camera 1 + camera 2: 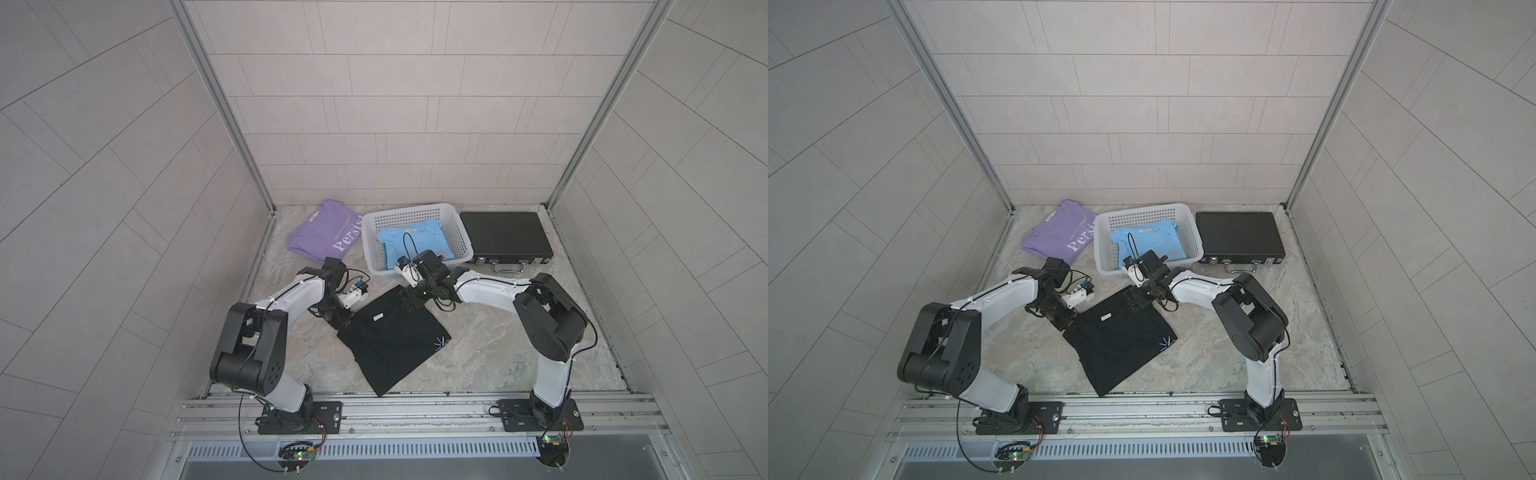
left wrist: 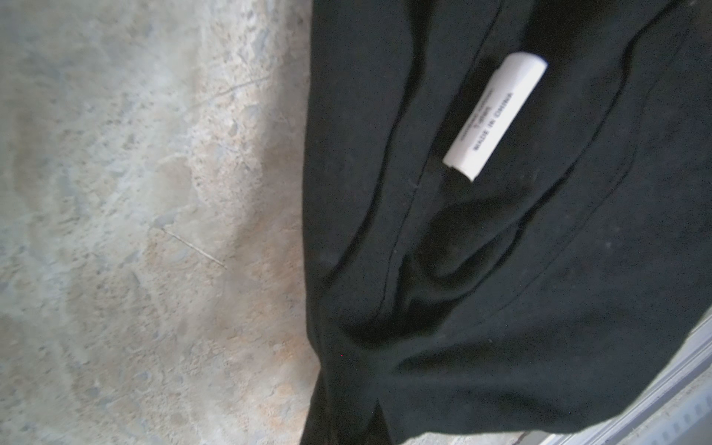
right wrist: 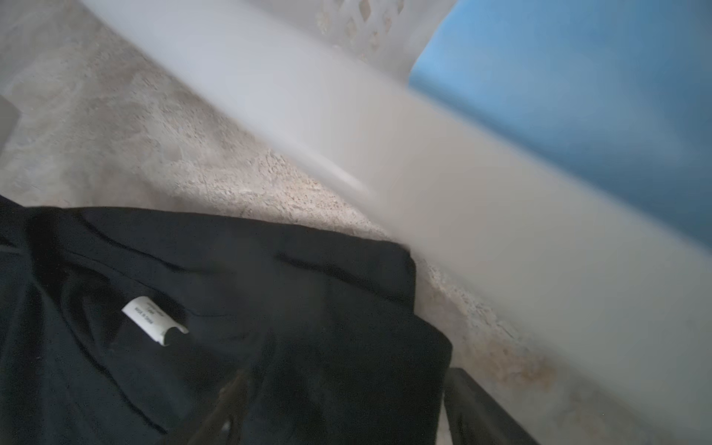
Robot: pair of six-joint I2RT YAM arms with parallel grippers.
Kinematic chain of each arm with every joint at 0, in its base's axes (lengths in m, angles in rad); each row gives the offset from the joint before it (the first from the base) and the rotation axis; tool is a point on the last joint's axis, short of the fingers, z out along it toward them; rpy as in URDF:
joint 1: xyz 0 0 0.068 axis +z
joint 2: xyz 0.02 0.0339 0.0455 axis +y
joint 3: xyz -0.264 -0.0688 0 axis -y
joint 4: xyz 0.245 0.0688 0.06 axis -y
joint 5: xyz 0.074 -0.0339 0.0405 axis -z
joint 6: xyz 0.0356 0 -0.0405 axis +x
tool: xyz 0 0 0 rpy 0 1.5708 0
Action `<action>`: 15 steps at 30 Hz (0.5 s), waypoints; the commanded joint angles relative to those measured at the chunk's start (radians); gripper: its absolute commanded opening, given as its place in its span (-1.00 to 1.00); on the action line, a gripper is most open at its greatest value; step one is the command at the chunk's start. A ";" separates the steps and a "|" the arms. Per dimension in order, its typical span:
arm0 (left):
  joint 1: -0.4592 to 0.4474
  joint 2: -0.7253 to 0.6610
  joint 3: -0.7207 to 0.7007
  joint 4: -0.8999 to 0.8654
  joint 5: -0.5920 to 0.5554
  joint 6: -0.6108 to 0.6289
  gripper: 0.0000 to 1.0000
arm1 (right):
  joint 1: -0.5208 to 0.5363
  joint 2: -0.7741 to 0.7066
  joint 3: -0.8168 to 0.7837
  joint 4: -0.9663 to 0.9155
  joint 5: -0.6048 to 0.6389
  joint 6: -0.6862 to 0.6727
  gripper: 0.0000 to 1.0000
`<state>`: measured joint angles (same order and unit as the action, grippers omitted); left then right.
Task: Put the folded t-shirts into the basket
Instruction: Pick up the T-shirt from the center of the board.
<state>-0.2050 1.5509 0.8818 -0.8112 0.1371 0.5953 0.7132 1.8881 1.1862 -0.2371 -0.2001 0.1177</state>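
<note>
Just one corner of the crooked black t-shirt is in my left gripper, so next my right gripper closes on the t-shirt's far corner before both grippers turn the t-shirt square.
The black t-shirt lies folded mid-table, its white neck label showing. My left gripper is shut on its left corner, where the cloth bunches and hides the fingertips. My right gripper stands open astride the shirt's far corner, with one finger beside the cloth. The white basket stands just beyond and holds the light blue t-shirt. The lilac "Persist" t-shirt lies on the table left of the basket.
A flat black case with metal latches sits right of the basket at the back. Tiled walls close in the table on three sides. A metal rail with both arm bases runs along the front edge.
</note>
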 commanded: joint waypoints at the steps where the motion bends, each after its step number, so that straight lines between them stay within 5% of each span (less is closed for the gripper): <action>1: 0.000 -0.022 -0.001 0.006 0.017 0.009 -1.00 | 0.000 0.021 0.001 0.032 0.055 0.021 0.69; 10: 0.001 -0.047 -0.017 0.014 -0.002 0.015 -1.00 | 0.040 0.102 0.018 0.028 0.050 0.016 0.56; 15: -0.001 -0.059 -0.029 0.026 -0.033 0.013 -1.00 | 0.066 0.096 0.000 0.029 0.028 0.009 0.12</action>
<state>-0.2050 1.5192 0.8661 -0.7982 0.1219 0.5999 0.7605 1.9610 1.2095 -0.1516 -0.1585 0.1173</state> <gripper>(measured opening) 0.087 0.572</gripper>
